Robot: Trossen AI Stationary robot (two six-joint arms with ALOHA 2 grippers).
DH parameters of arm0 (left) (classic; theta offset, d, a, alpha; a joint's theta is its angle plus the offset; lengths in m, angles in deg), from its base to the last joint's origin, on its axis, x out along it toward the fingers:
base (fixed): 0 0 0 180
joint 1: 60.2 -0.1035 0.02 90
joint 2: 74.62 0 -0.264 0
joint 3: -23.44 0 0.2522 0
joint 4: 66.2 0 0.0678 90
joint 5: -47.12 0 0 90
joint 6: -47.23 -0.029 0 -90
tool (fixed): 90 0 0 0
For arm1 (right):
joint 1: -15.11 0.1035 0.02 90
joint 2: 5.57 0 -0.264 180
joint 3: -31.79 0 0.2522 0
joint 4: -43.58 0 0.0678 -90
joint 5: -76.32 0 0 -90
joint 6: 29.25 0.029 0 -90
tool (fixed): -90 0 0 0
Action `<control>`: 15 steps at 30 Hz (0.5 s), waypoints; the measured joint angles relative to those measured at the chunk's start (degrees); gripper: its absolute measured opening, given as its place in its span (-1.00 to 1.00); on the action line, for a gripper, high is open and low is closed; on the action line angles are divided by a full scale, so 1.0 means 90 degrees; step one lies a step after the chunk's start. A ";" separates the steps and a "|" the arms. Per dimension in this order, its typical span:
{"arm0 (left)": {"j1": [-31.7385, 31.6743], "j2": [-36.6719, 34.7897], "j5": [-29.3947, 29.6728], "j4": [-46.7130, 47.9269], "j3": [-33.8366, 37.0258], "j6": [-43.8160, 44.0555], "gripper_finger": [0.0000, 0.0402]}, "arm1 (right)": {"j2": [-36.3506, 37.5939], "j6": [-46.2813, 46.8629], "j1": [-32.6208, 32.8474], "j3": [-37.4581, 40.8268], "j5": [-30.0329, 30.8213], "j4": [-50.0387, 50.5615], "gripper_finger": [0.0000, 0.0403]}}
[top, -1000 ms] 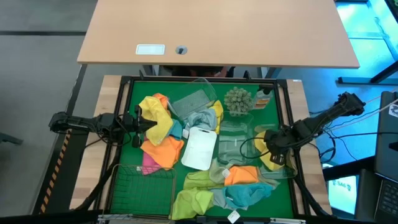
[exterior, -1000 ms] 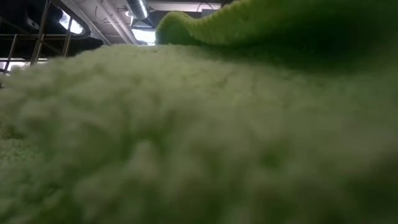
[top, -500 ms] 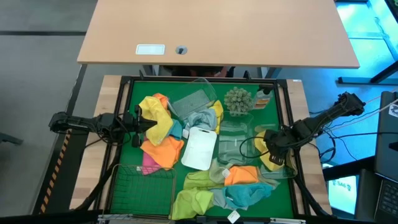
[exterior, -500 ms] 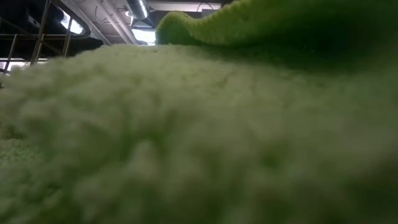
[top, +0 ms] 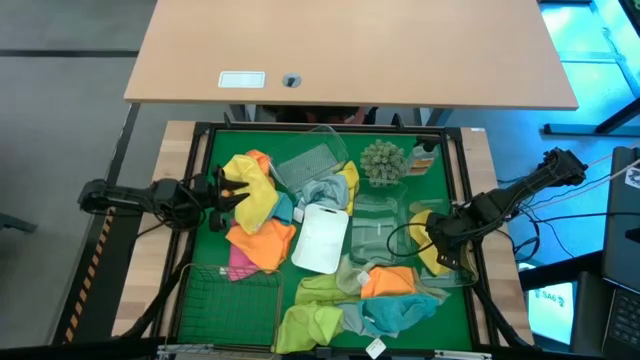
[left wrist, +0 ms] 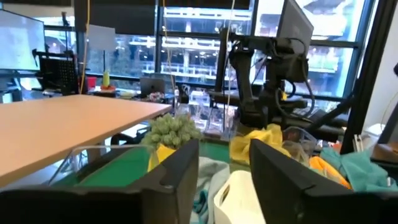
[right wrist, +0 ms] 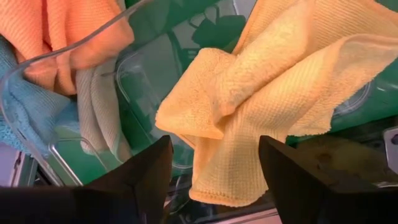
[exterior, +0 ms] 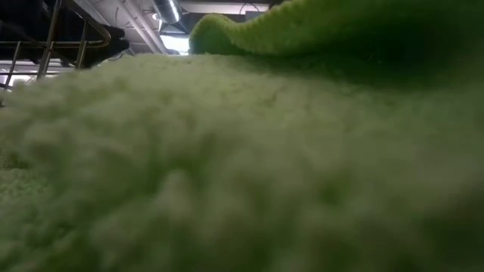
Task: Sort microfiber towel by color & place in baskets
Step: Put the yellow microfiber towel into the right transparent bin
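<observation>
A teal edge (top: 284, 209) shows from under the yellow towel (top: 256, 188), so the robot should expect a wide teal towel hidden underneath when it lifts.
My left gripper (top: 222, 192) hovers open at the left side of the green mat, beside a crumpled yellow towel (top: 252, 190). In the left wrist view nothing lies between its fingers (left wrist: 224, 180). My right gripper (top: 450, 252) stands open above a second yellow towel (right wrist: 280, 93). That towel lies crumpled in a clear tub (top: 470, 278) at the mat's right edge. Orange (top: 262, 242), pink (top: 238, 266), lime green (top: 310, 320) and teal (top: 400, 312) towels lie loose on the mat.
A white tray (top: 320, 238) sits mid-mat and a dark wire-mesh basket (top: 228, 300) at the near left. More clear tubs (top: 375, 232) stand in the middle. A spiky plant (top: 382, 162) and a brown bottle (top: 425, 155) stand at the back. A lime green towel (exterior: 242, 151) fills the low view.
My left gripper has opened and risen a little, still beside the yellow towel. That towel stays where it was.
</observation>
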 joint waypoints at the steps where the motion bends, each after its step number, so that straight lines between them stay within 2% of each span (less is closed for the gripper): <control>1: 0.0002 0.0050 0.0043 0.0126 -0.0077 -0.0035 -0.26 | 0.0000 0.0005 0.0000 0.0000 0.0001 0.0000 0.18; 8: 0.0000 0.0742 0.0687 0.1650 -0.0627 -0.0093 -0.22 | 0.0000 0.0015 0.0000 -0.0043 0.0001 0.0010 0.19; 15: 0.0002 0.1631 0.0788 0.1966 -0.0684 0.0468 -0.22 | 0.0000 0.0017 0.0000 -0.0471 0.0185 0.0003 0.19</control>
